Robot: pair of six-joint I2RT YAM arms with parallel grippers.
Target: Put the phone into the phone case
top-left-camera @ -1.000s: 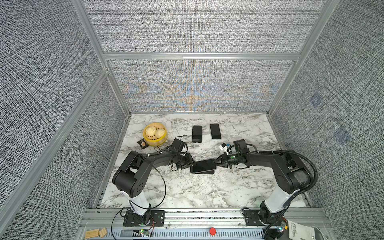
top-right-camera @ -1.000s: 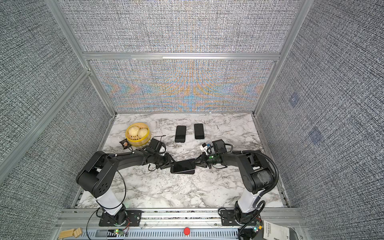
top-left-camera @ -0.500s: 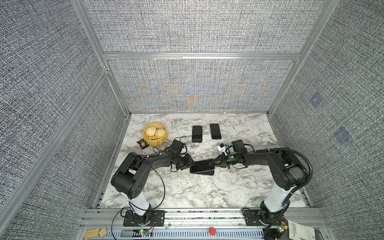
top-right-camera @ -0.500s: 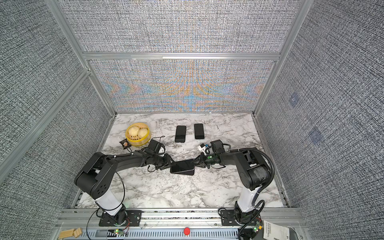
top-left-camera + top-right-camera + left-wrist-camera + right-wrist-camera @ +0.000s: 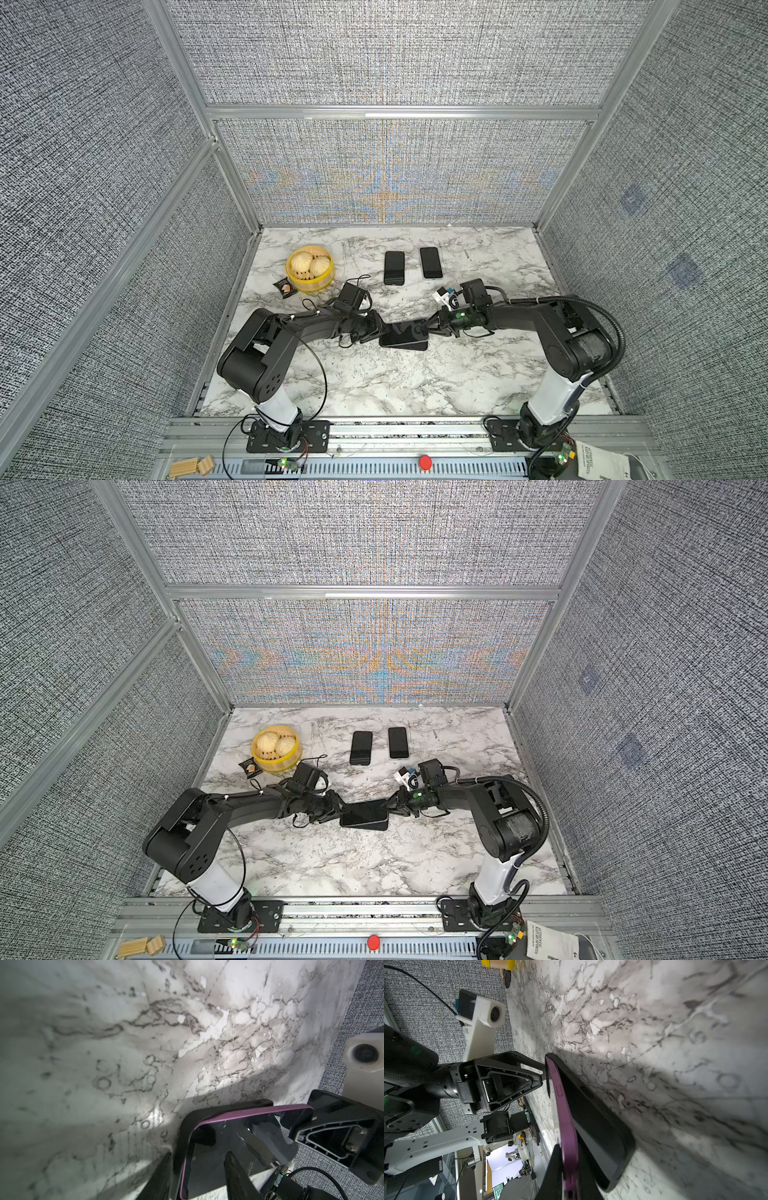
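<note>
The robot's right gripper has a finger between the phone's raised end (image 5: pixel 569 1148) and the case, so it should let go of that end and then push the phone's corner (image 5: pixel 292 1152) down into the case.
A phone (image 5: pixel 405 330) with a purple rim (image 5: pixel 564 1115) lies tilted over the black phone case (image 5: pixel 409 345) at the table's middle, in both top views. The case (image 5: pixel 591 1109) rests on the marble. My right gripper (image 5: pixel 428 328) is shut on the phone's right end and holds that end (image 5: pixel 570 1157) above the case. My left gripper (image 5: pixel 380 330) is open around the left end. One of its fingers (image 5: pixel 162 1176) lies outside the case wall (image 5: pixel 218 1108) and the other over the phone's screen (image 5: pixel 212 1147).
Two more dark phones (image 5: pixel 394 268) (image 5: pixel 431 262) lie side by side at the back. A yellow steamer basket (image 5: pixel 309 282) with buns stands at the back left, with a small dark packet (image 5: pixel 284 287) beside it. Mesh walls enclose three sides.
The right arm's elbow has drawn slightly inward. Both grippers, the phone and the case stay about where they were.
</note>
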